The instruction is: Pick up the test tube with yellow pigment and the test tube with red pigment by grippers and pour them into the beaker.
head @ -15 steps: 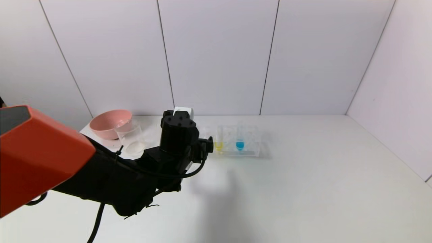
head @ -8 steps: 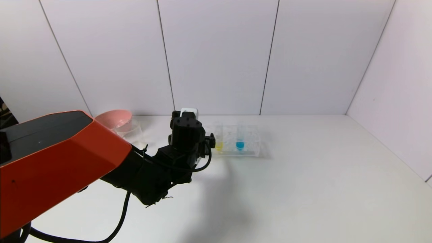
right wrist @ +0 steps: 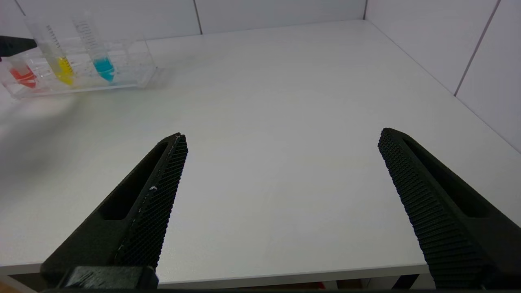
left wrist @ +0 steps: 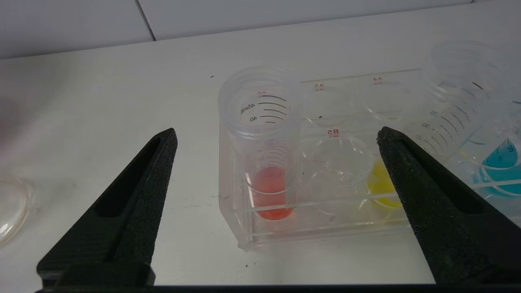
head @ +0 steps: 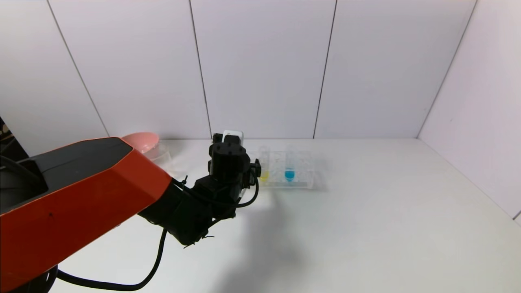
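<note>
The red pigment (left wrist: 270,192) is low under an open rim (left wrist: 259,101), so I expect it to flow out and just cover the bottom of the beaker when I pour.
The test tube with red pigment (left wrist: 268,191) stands in the end hole of the clear rack (left wrist: 244,228). My left gripper (left wrist: 276,134) is open, its fingers wide on either side of that tube and not touching it. In the head view the left gripper (head: 240,160) hides this tube. The test tube with yellow pigment (left wrist: 380,183) stands two holes further along and also shows in the head view (head: 264,175). The beaker (head: 162,154) is mostly hidden behind my left arm. My right gripper (right wrist: 281,136) is open and empty over the table's near edge.
A blue-tipped tube (head: 289,174) stands in the rack (head: 303,181) beyond the yellow one. A pink bowl (head: 142,138) sits behind the beaker at the back left. A white wall runs close behind the rack. Bare table spreads to the right.
My left arm has reached forward and to the right, bringing the gripper up to the rack's left end. Its orange upper arm now covers most of the bowl and beaker.
</note>
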Robot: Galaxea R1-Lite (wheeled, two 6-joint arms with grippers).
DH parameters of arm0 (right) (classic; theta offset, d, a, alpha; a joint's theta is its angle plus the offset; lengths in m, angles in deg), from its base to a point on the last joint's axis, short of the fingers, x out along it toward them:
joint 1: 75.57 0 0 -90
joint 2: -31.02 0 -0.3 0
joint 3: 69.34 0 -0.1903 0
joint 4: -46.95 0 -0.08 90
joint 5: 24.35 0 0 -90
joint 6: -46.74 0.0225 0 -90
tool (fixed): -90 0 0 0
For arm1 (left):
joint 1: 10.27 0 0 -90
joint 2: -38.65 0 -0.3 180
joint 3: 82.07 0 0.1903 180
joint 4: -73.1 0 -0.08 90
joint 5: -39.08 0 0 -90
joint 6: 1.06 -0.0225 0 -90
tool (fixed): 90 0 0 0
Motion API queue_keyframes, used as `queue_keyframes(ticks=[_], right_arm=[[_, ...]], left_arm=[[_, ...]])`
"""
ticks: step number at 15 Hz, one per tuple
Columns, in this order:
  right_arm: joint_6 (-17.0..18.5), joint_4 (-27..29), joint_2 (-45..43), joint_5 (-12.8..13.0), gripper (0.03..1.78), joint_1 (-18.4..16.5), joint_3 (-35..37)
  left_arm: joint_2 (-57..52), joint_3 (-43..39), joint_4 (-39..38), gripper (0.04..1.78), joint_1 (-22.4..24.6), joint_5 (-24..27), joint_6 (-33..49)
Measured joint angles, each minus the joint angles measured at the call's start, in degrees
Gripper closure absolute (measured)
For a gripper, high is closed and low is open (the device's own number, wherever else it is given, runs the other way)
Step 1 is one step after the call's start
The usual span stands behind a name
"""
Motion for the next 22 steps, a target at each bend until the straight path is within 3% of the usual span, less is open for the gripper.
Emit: queue_keyframes(ticks=[3, 8, 18, 22], right_arm=[[0.0, 0.02, 0.0, 0.0, 0.1, 0.0, 0.0], [0.02, 0.02, 0.0, 0.0, 0.1, 0.0, 0.0], [0.0, 0.0, 0.0, 0.0, 0.1, 0.0, 0.0], [0.02, 0.0, 0.0, 0.0, 0.1, 0.0, 0.0]], left_arm=[[0.04, -0.66, -0.55, 0.48, -0.02, -0.04, 0.3], [-0.46, -1.34, -1.72, 1.34, -0.02, -0.06, 0.35], [-8.85, -0.57, -0.89, 1.39, -0.07, 2.21, -4.08], [-12.2, -4.3, -0.91, 1.39, -0.02, 3.85, -4.13]])
